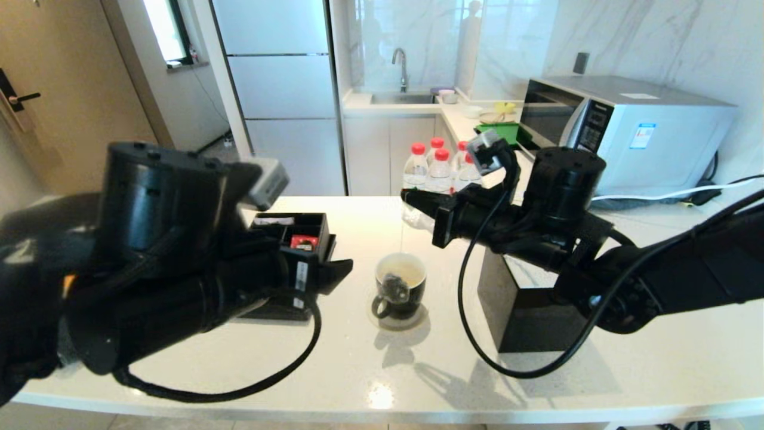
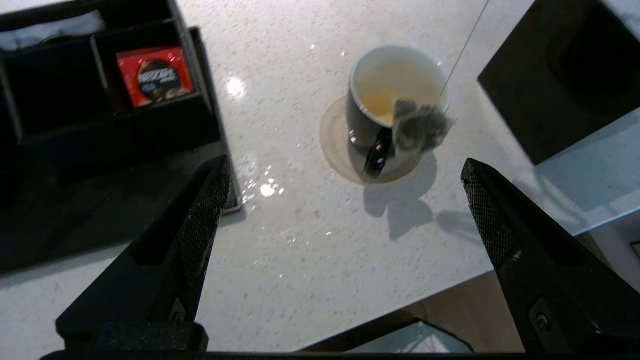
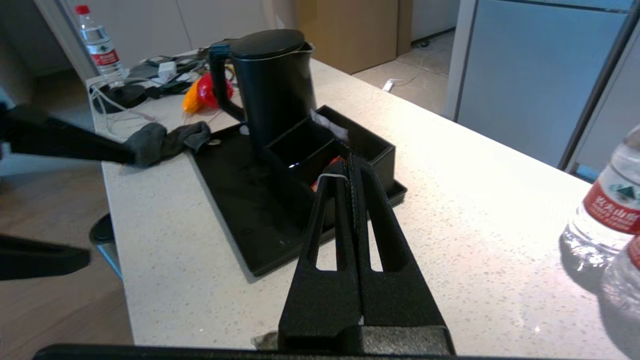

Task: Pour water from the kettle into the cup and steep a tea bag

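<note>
The tea bag is hanging from my right gripper at the cup's rim, so my empty left gripper goes on moving back before it closes in front of the tray.
The small black cup [image 1: 400, 292] stands on a round coaster mid-counter, with pale yellowish water [image 2: 380, 102] in its white inside. A grey-green tea bag [image 2: 420, 131] dangles at the cup's near rim on a thin white string [image 2: 465, 47]. My right gripper [image 1: 409, 200] is high above the cup and shut on that string [image 3: 332, 176]. My left gripper [image 2: 345, 167] hovers open and empty to the cup's left, above the counter's front. The black kettle [image 3: 272, 80] stands on a black tray [image 3: 235, 200]; my left arm hides it in the head view.
A black compartment box [image 1: 298, 230] with a red packet [image 2: 155, 75] sits left of the cup. The black cube tissue box [image 1: 525, 298] is on the right. Red-capped bottles [image 1: 439, 167] stand behind, and a microwave [image 1: 632, 131] at the back right.
</note>
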Controlling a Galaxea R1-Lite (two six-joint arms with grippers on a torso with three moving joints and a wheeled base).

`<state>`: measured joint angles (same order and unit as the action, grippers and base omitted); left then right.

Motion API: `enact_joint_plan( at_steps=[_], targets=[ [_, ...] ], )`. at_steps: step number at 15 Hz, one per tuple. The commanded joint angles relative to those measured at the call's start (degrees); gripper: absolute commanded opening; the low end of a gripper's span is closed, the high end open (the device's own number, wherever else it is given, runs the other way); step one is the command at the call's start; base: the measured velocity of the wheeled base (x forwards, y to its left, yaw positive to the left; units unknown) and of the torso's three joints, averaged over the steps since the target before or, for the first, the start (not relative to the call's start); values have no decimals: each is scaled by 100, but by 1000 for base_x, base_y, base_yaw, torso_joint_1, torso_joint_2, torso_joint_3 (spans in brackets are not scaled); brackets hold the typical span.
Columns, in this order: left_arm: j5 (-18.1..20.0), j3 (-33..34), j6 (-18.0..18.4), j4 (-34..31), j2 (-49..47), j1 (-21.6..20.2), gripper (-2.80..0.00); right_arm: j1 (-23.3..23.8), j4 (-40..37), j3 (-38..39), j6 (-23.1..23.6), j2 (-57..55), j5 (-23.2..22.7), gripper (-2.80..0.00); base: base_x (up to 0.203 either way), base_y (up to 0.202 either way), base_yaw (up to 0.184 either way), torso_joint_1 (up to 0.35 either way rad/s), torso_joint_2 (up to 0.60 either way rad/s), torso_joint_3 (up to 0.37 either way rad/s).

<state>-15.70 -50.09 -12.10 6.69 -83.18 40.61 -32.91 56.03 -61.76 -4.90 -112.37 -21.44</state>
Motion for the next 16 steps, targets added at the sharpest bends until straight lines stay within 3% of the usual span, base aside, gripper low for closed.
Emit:
enact_joint_plan(
  at_steps=[1, 8, 16],
  targets=[
    [-16, 299, -7, 7, 319, -96, 0, 58, -53, -218, -2, -65, -18, -280, 0, 0, 0, 0, 0, 0],
    [-179, 957, -3, 7, 601, -240, 0, 91, -371, -582, 5, -74, -18, -280, 0, 0, 0, 0, 0, 0],
    [-170, 1003, 4, 7, 576, -1043, 0, 91, -700, -987, 121, -171, -18, -280, 0, 0, 0, 0, 0, 0]
  ],
)
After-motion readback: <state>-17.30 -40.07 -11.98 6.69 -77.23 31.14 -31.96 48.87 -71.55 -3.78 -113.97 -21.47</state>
